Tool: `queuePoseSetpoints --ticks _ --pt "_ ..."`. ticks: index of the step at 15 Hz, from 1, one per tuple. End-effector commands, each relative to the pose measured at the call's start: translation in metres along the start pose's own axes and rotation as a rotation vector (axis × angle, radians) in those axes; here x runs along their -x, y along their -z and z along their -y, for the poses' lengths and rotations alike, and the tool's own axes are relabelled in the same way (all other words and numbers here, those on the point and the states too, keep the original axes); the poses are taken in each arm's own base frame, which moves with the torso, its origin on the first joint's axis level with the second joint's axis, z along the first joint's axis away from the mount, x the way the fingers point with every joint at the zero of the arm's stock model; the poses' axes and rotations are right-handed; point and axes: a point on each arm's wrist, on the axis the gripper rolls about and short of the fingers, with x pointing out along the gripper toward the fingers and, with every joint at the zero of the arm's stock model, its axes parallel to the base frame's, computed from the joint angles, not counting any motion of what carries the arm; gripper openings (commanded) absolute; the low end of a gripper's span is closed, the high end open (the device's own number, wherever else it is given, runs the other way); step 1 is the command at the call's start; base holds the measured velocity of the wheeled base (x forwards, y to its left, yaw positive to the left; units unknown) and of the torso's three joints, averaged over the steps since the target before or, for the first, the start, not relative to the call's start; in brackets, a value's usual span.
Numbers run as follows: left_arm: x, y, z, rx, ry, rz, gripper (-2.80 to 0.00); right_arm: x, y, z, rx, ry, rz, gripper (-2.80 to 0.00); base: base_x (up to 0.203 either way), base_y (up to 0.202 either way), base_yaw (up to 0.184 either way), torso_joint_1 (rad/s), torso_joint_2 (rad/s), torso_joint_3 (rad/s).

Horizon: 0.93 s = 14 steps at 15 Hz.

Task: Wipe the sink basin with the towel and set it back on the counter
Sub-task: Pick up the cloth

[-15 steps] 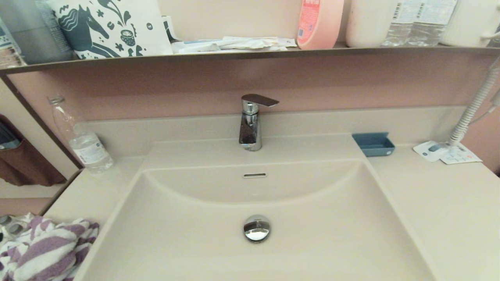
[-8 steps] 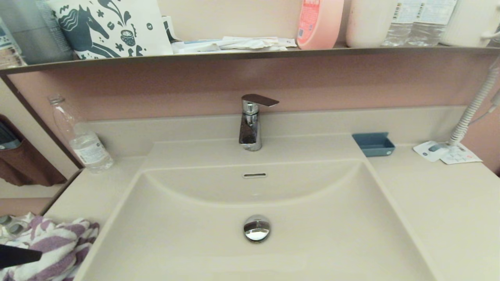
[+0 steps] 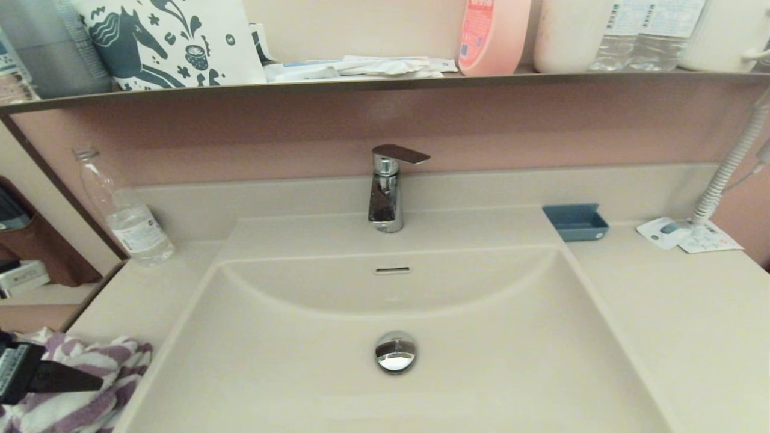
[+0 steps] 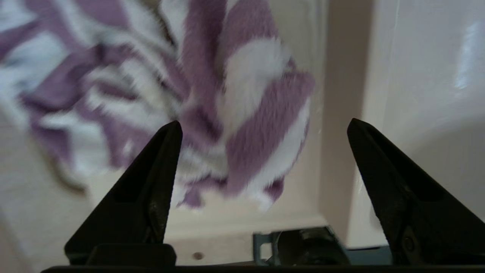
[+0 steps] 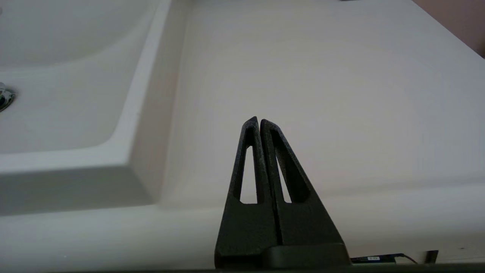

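The heap of towel is full of loose folds [image 3: 129, 357], so I expect the towel to spread out and trail behind my left gripper when I wipe the basin.
A purple-and-white striped towel [image 3: 120, 356] lies bunched on the counter [image 3: 138, 282] at the near left, beside the sink basin [image 3: 493, 337]. My left gripper [image 4: 264, 122] hovers open just over the towel [image 4: 235, 94], with one black finger [image 3: 66, 380] crossing it in the head view and nothing held between the fingers. The basin is bare, with the chrome drain plug [image 3: 395, 352] and the tap [image 3: 385, 192] behind it. My right gripper [image 5: 258, 120] is shut and empty over the counter [image 5: 341, 76] to the right of the basin, outside the head view.
A clear water bottle [image 3: 123, 210] stands at the back left. At the back right are a small blue tray [image 3: 575, 221], paper cards [image 3: 686, 236] and a coiled cord [image 3: 728, 168]. The dark-edged upper shelf [image 3: 385, 84] carries bottles and a bag.
My left gripper has come into the head view from the lower left edge and now reaches further over the towel. The towel and the right arm have not moved.
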Motion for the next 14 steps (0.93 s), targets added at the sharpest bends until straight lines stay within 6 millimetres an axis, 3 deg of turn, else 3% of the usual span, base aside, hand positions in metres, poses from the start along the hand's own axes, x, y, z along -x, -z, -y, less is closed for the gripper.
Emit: queuePoseSetpoints --ticks 1,7,10,11,14 --pt "-0.020 -0.002 -0.010 0.034 0.079 -0.057 0.00 0.000 0.000 0.000 0.000 0.000 -0.001 -2.80 0.000 0.000 0.000 0.000 0.00 0.000" --pt "-0.050 0.015 -0.016 0.029 0.141 -0.133 0.00 0.000 0.000 0.000 0.000 0.000 -0.001 -2.80 0.000 0.000 0.000 0.000 0.00 0.000" --pt "-0.061 0.016 -0.021 0.032 0.196 -0.008 0.00 0.000 0.000 0.000 0.000 0.000 -0.001 -2.80 0.000 0.000 0.000 0.000 0.00 0.000" --pt "-0.061 0.015 -0.021 0.033 0.213 0.008 -2.80 0.000 0.000 0.000 0.000 0.000 -0.001 -2.80 0.000 0.000 0.000 0.000 0.00 0.000" --pt "-0.063 0.018 -0.019 0.037 0.224 -0.001 -2.80 0.000 0.000 0.000 0.000 0.000 -0.001 -2.80 0.000 0.000 0.000 0.000 0.00 0.000"
